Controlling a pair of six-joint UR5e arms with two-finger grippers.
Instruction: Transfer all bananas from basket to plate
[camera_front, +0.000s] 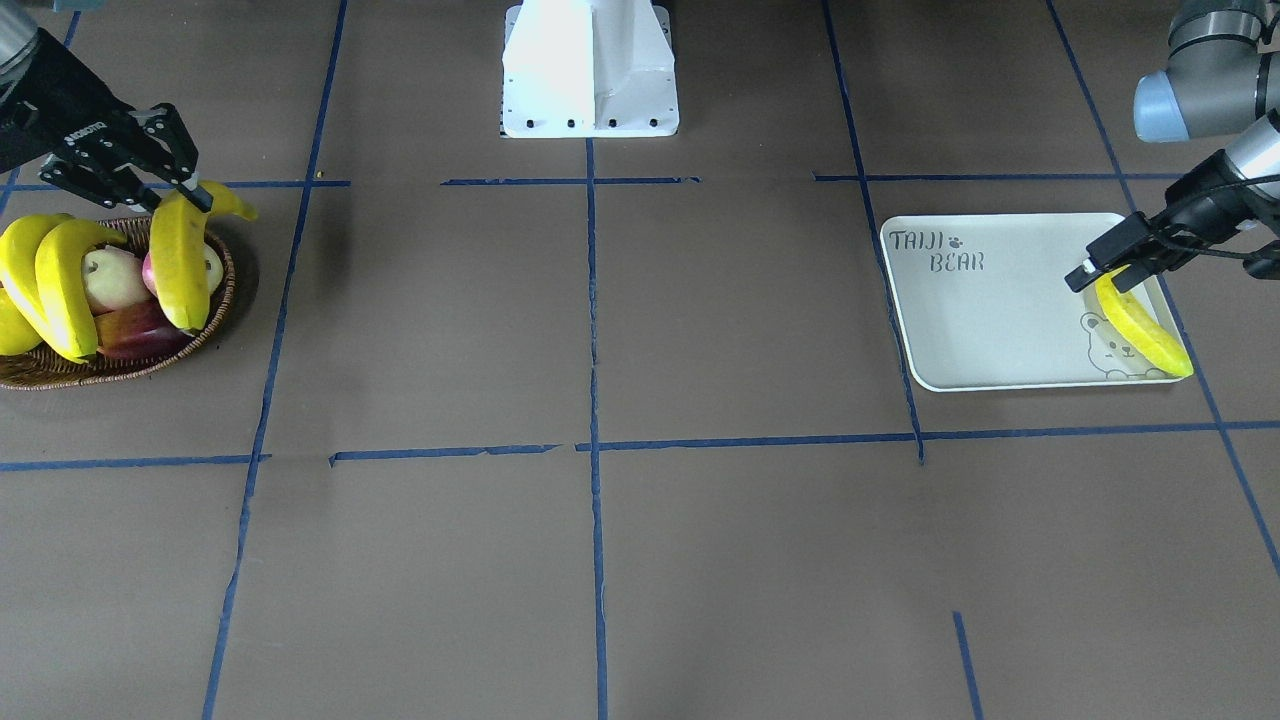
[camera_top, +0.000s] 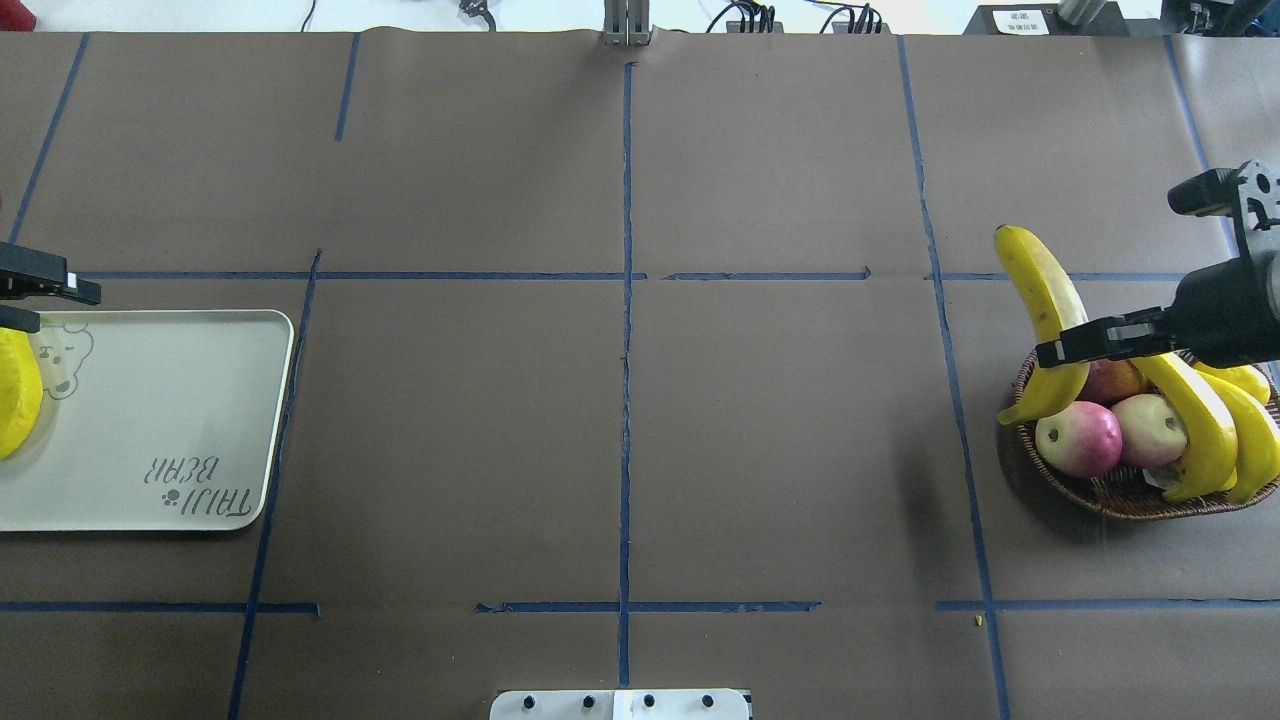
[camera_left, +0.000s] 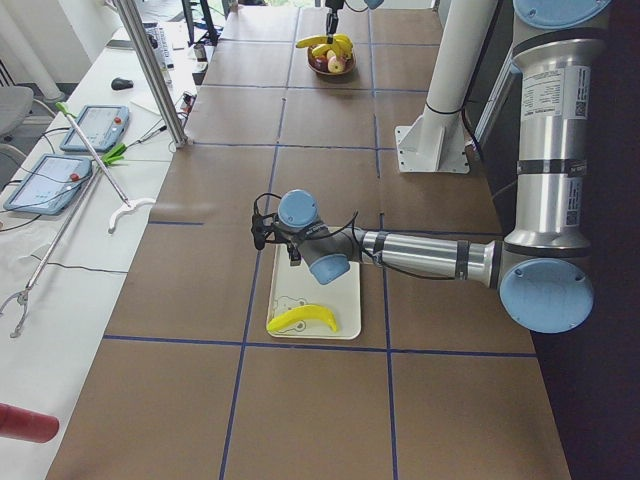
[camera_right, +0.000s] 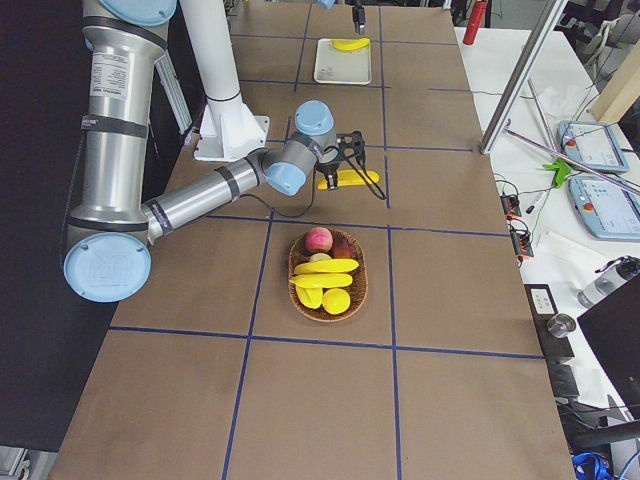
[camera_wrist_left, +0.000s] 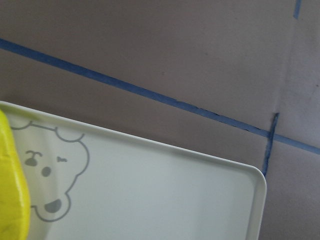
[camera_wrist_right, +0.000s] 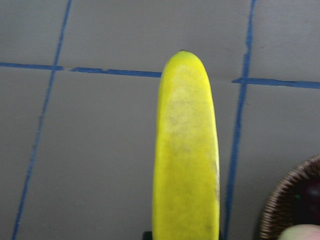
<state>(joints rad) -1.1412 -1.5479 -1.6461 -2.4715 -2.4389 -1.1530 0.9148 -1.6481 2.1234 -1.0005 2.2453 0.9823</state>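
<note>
My open left gripper should go on moving toward the table's middle (camera_front: 654, 246) before it closes on the banana's long lower part (camera_front: 179, 278), because my right gripper leaves that part free.
My right gripper (camera_front: 188, 190) is shut on a yellow banana (camera_front: 180, 255) near its upper end and holds it lifted over the wicker basket (camera_front: 120, 370), by the rim nearest the table's middle; the banana fills the right wrist view (camera_wrist_right: 187, 160). Two more bananas (camera_top: 1200, 430) lie across the basket (camera_top: 1130, 500). One banana (camera_front: 1140, 325) lies on the cream "TAIJI BEAR" plate (camera_front: 980, 330), over the bear face at its outer end. My left gripper (camera_top: 30, 300) is open well above the plate (camera_top: 150, 420), nearer its inner end, apart from that banana (camera_top: 15, 400).
Red-and-cream apples (camera_top: 1080, 438) and plump yellow fruits (camera_top: 1245, 378) also lie in the basket. The robot's white base (camera_front: 590, 70) stands at the table's middle edge. Blue tape lines cross the brown table between basket and plate.
</note>
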